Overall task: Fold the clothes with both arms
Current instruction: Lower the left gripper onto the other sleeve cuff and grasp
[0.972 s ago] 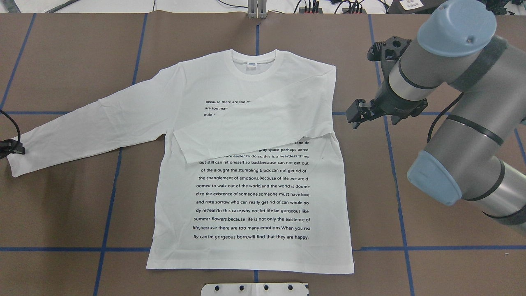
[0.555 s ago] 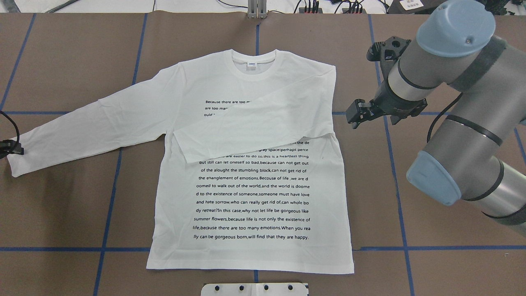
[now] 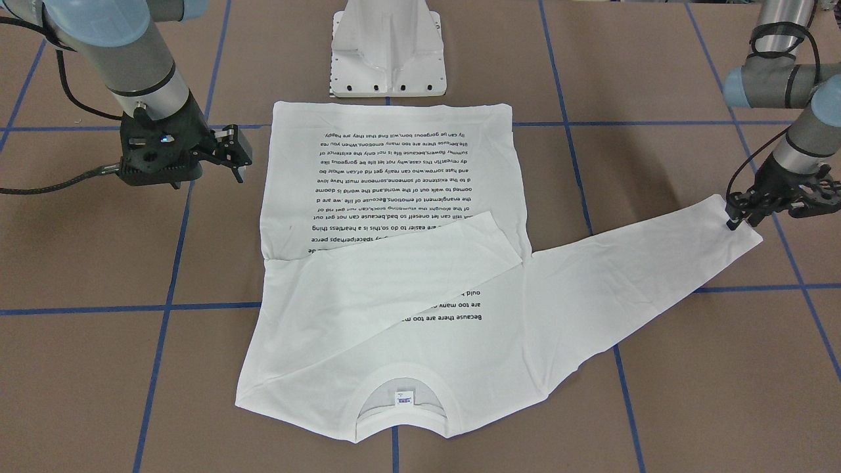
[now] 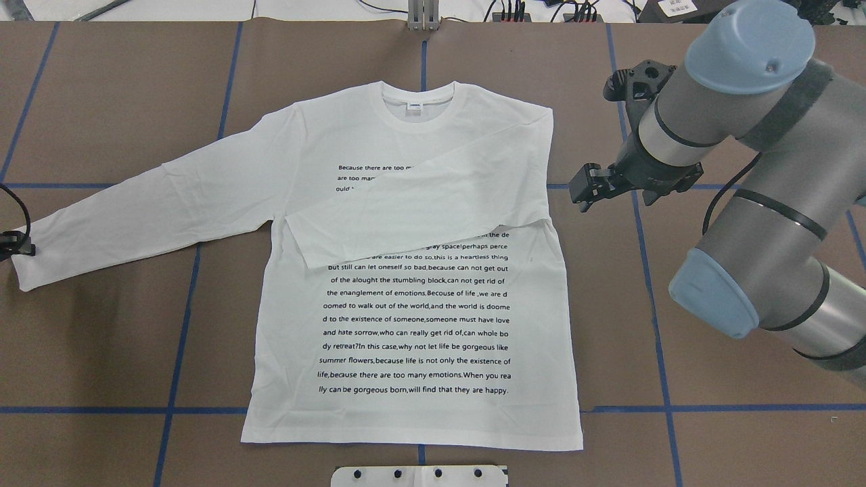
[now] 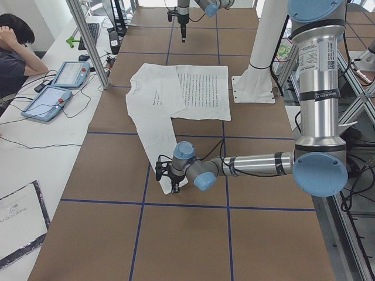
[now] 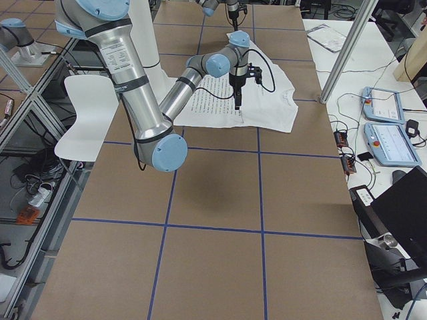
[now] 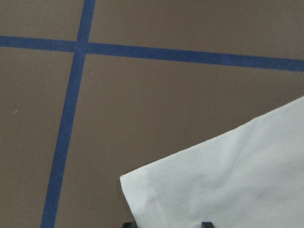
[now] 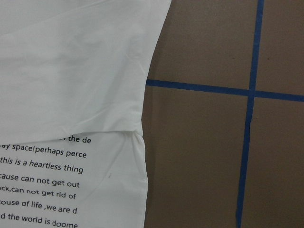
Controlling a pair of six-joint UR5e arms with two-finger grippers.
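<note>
My gripper is about to carry the sleeve's cuff across, and the outstretched sleeve [image 3: 640, 276] will fold over where the shoulder seam [image 3: 526, 327] marks the cloth and leave the cloth's body flat.
The white long-sleeved T-shirt [image 4: 413, 325] lies flat, text side up, collar [image 4: 417, 108] at the far side. One sleeve [image 4: 433, 210] is folded across the chest. The other sleeve [image 4: 149, 210] stretches out to the left. My left gripper [image 4: 15, 247] [image 3: 734, 220] is down at that sleeve's cuff [image 7: 190, 194]. Its fingertips [image 7: 206, 223] are apart with cloth between them, and it is partway shut and still closing. My right gripper [image 4: 583, 196] [image 3: 238, 164] hangs just off the shirt's right edge [image 8: 142, 156], apart from the cloth; it looks open with nothing in it.
The brown table carries a grid of blue tape lines [image 4: 649, 270]. The white pedestal base [image 3: 387, 52] stands just behind the shirt's hem. A person sits at a side table with tablets [image 5: 55, 99] beyond the far table edge.
The left gripper has shifted slightly to the left at the cuff. The right arm and the shirt have barely moved.
</note>
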